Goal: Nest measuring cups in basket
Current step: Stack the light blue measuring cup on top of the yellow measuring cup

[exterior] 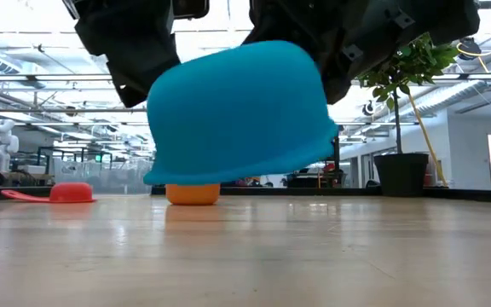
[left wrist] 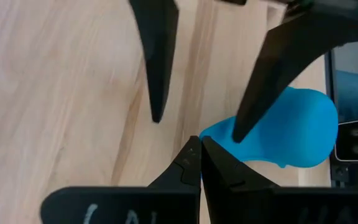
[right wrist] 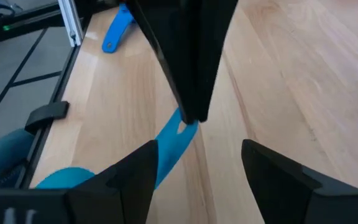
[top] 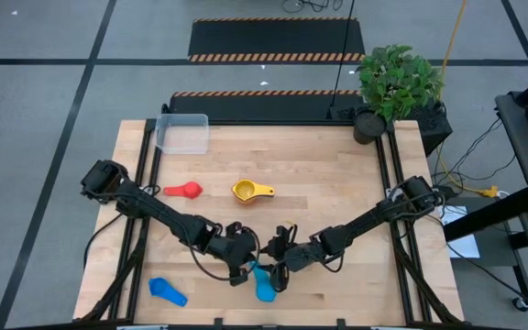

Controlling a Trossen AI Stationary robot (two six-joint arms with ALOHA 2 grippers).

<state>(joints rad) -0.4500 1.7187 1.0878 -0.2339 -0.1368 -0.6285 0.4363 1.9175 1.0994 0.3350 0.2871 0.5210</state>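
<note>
The light blue cup hangs with its rim [exterior: 239, 172] facing down from my left gripper, so my right gripper should take the cup's handle [right wrist: 170, 151] and turn the cup over before nesting.
A light blue measuring cup [exterior: 237, 111] hangs bowl-up, rim down, just above the table's near middle, between my two grippers. My left gripper [left wrist: 200, 142] is shut on its handle. Facing it from the right, my right gripper [right wrist: 199, 148] stands open; one finger [left wrist: 241, 124] lies over the cup's bowl, and I cannot tell whether it touches. A second blue cup [top: 166, 291] lies near the front left. A red cup [top: 184, 190] and a yellow cup [top: 250, 191] lie mid-table. The clear basket [top: 183, 131] stands at the far left corner. My left gripper pinches the free end of the light blue cup's handle [right wrist: 182, 127] between its two fingertips. The fingers slant down from the table's left. The cup hangs clear of the table, its bowl [left wrist: 291, 134] toward my right gripper and its rim facing down.
A potted plant in a black pot [top: 374, 119] stands at the far right corner. Bare wood lies between the basket and the cups mid-table. Black rails [top: 149, 156] run along the table's left and right sides.
</note>
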